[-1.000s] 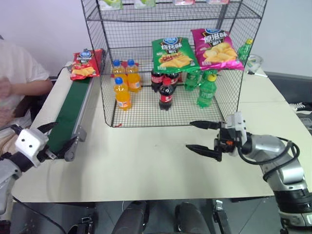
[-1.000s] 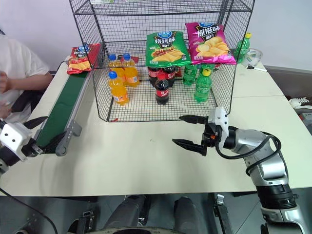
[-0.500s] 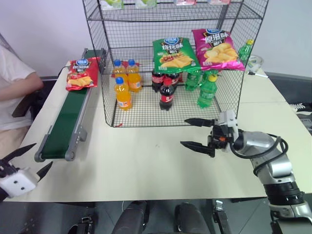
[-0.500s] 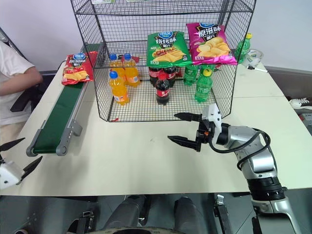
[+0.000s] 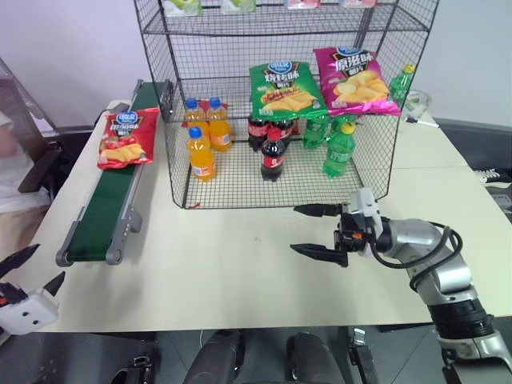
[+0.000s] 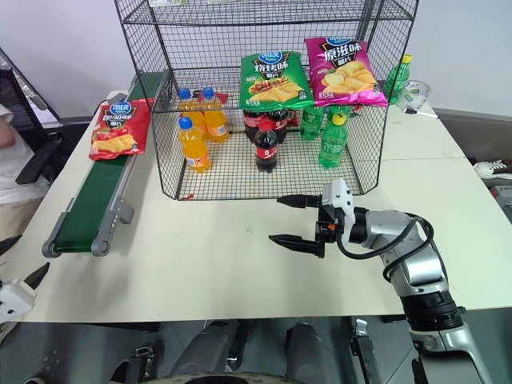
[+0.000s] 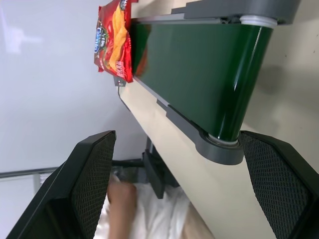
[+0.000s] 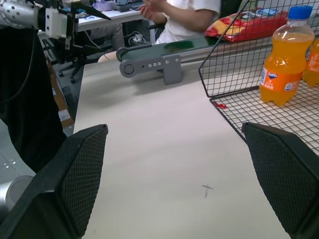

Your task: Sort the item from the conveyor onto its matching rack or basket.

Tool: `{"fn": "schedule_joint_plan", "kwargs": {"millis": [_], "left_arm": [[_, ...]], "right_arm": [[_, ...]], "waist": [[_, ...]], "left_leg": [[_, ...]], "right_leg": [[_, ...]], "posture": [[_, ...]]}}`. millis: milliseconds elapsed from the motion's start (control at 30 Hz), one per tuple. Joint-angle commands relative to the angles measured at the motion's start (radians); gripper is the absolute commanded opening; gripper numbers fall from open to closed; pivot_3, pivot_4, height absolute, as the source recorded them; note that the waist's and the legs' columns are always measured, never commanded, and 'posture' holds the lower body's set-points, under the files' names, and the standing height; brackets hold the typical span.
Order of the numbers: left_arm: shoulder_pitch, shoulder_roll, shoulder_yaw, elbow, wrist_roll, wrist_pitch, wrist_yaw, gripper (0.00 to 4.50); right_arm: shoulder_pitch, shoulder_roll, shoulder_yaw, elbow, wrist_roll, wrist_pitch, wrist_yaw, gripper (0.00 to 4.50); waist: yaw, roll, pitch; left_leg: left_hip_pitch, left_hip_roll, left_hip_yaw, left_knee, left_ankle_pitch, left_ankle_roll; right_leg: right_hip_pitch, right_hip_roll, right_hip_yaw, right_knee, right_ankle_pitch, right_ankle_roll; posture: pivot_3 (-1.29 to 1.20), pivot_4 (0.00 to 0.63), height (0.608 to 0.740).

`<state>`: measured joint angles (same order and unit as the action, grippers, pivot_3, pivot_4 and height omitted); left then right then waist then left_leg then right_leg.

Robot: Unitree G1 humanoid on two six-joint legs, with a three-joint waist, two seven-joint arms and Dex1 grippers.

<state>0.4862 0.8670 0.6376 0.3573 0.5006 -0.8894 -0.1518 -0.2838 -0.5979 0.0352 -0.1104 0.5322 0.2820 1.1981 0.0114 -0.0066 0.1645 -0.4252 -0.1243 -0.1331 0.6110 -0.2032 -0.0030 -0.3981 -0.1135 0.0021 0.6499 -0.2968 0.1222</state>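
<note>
The red chip bag (image 5: 128, 138) bulges between flat edges (image 5: 124, 164), so its gripped edge will crinkle while its puffed body sticks out when the robot lifts it.
The item, a red chip bag (image 5: 122, 138), lies flat on the far half of the conveyor (image 5: 102, 214), a dark-green belt along the table's left side. To its right stands the black wire rack (image 5: 172, 152). My left gripper (image 5: 46, 266) is open and empty off the table's near left corner, short of the belt's near roller (image 7: 227, 134); from the wrist the bag (image 7: 112, 37) shows at the belt's far end. My right gripper (image 5: 294, 229) is open and empty, pointing left above the table in front of the rack.
The rack's lower shelf holds orange drink bottles (image 5: 200, 152), cola bottles (image 5: 272, 156) and green bottles (image 5: 340, 148); a green chip bag (image 5: 284, 88) and a magenta one (image 5: 352, 80) lie on the tier above. A person (image 8: 182, 12) sits beyond the table's left edge.
The red bag has ridden along the belt towards me. My left gripper has pulled back from the belt's near end, down past the table corner. The person's arm has withdrawn.
</note>
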Motion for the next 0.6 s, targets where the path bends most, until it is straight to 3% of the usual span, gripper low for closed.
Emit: {"fn": "schedule_joint_plan", "kwargs": {"millis": [33, 600], "left_arm": [[0.000, 0.028, -0.013, 0.012, 0.000, 0.007, 0.047, 4.12], [-0.042, 0.036, -0.149, 0.006, -0.012, 0.066, 0.091, 4.12]], "right_arm": [[-0.021, 0.006, -0.004, -0.023, -0.001, -0.022, 0.004, 4.50], [-0.021, 0.005, -0.017, -0.016, -0.019, -0.045, -0.011, 4.50]], "waist": [[0.000, 0.000, 0.000], [-0.001, 0.000, 0.000]], "left_leg": [[0.000, 0.000, 0.000, 0.000, 0.000, 0.000], [0.000, 0.000, 0.000, 0.000, 0.000, 0.000]], "right_leg": [[0.000, 0.000, 0.000, 0.000, 0.000, 0.000], [0.000, 0.000, -0.001, 0.000, 0.001, 0.001]], "posture": [[0.00, 0.150, 0.740], [0.00, 0.150, 0.740]]}}
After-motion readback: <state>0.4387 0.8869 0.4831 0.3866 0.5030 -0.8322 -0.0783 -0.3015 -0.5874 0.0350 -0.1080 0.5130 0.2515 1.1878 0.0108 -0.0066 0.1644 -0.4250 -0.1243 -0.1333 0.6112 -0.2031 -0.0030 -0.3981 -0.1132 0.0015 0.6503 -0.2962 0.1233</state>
